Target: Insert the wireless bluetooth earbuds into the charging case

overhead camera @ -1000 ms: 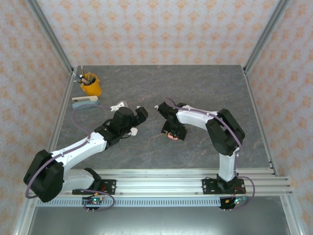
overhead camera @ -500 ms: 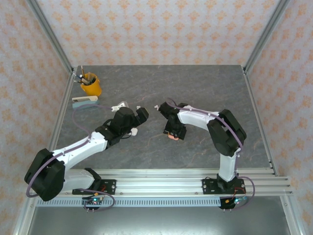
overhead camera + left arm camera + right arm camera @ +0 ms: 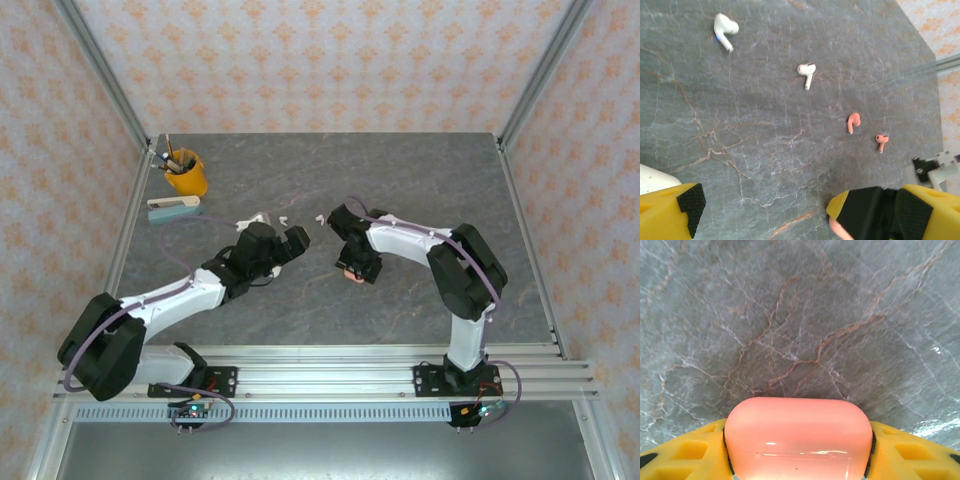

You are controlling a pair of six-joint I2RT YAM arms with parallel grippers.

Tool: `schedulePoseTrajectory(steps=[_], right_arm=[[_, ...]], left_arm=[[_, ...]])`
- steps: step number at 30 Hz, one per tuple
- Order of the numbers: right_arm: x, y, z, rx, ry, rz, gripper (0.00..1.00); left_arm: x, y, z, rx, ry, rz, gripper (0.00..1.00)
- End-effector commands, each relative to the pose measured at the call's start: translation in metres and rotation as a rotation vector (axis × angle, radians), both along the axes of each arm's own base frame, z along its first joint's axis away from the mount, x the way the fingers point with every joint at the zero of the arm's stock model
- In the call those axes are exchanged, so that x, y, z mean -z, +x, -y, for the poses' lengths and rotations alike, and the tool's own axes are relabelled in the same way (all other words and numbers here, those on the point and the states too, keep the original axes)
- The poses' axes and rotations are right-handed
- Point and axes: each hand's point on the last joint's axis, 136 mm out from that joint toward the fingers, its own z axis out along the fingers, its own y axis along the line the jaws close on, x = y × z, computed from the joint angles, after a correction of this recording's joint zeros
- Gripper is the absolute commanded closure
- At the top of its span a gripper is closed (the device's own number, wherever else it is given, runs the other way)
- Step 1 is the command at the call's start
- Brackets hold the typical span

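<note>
Next, my left gripper takes the case (image 3: 352,276), because my right gripper is clamping both ends of the closed salmon-pink charging case (image 3: 798,440). That will free my right gripper to open the case's lid.
Two white earbuds (image 3: 725,27) (image 3: 806,71) and two salmon-orange earbuds (image 3: 854,121) (image 3: 882,141) lie loose on the grey marble table (image 3: 765,125), ahead of my left gripper (image 3: 785,215). That gripper is open, with bare table between its fingers. My right gripper (image 3: 797,450) is shut on the salmon-pink charging case (image 3: 797,437), its yellow fingers pressing both ends. The case's lid is closed. From above, the right gripper (image 3: 352,270) holds the case (image 3: 350,277) low over the table, right of the left gripper (image 3: 293,238).
A white case (image 3: 650,180) lies by my left finger. A yellow pen cup (image 3: 186,172) and a pale flat box (image 3: 172,206) stand at the back left. Metal posts and patterned walls enclose the table.
The right gripper's jaws have closed in onto the salmon case. The left arm has shifted slightly and stayed open.
</note>
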Motion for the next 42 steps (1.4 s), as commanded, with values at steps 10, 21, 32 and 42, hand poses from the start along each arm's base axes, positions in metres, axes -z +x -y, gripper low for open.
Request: schedulePoseTrajectory(steps=[10, 21, 32, 42], right_arm=[[-0.020, 0.032, 0.003, 0.210, 0.130, 0.064, 0.44], [-0.028, 0.040, 0.002, 0.275, 0.206, 0.068, 0.43], [-0.032, 0.043, -0.003, 0.297, 0.262, 0.057, 0.44], [-0.033, 0.044, -0.011, 0.301, 0.298, 0.044, 0.44]], left_arm=[[0.034, -0.010, 0.050, 0.170, -0.069, 0.027, 0.00], [0.038, -0.009, 0.079, 0.243, -0.116, 0.068, 0.06], [0.042, -0.003, 0.114, 0.308, -0.147, 0.090, 0.18], [0.047, 0.005, 0.131, 0.312, -0.165, 0.105, 0.26]])
